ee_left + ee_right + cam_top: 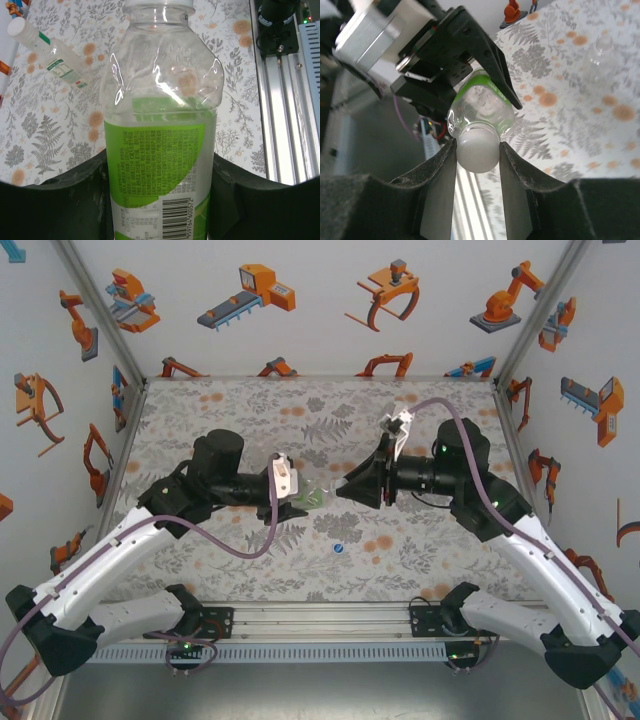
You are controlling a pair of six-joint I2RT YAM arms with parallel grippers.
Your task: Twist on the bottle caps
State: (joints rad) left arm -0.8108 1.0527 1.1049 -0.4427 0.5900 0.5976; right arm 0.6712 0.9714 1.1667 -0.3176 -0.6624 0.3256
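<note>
The white cap (478, 151) sits straight on the bottle's neck (159, 16), so my right gripper should keep turning the white cap until its wrist gets to the end of the turn, then let go.
My left gripper (160, 167) (298, 496) is shut on the body of a clear bottle (162, 120) (316, 498) with a bright green label, held sideways above the table. A white cap (479, 156) sits on that bottle's neck. My right gripper (477, 145) (341, 492) is shut on the white cap, one finger pressed on each side. The two grippers face each other over the middle of the table. A blue cap (340, 549) lies on the table just in front of them. A slim clear bottle (50, 57) (398, 426) with a white cap and a green band stands upright further back.
The metal rail (285, 115) runs along the near edge of the table, with both arm bases on it. A faint clear bottle (601, 47) stands on the patterned cloth beyond the left gripper. Walls enclose the table on three sides.
</note>
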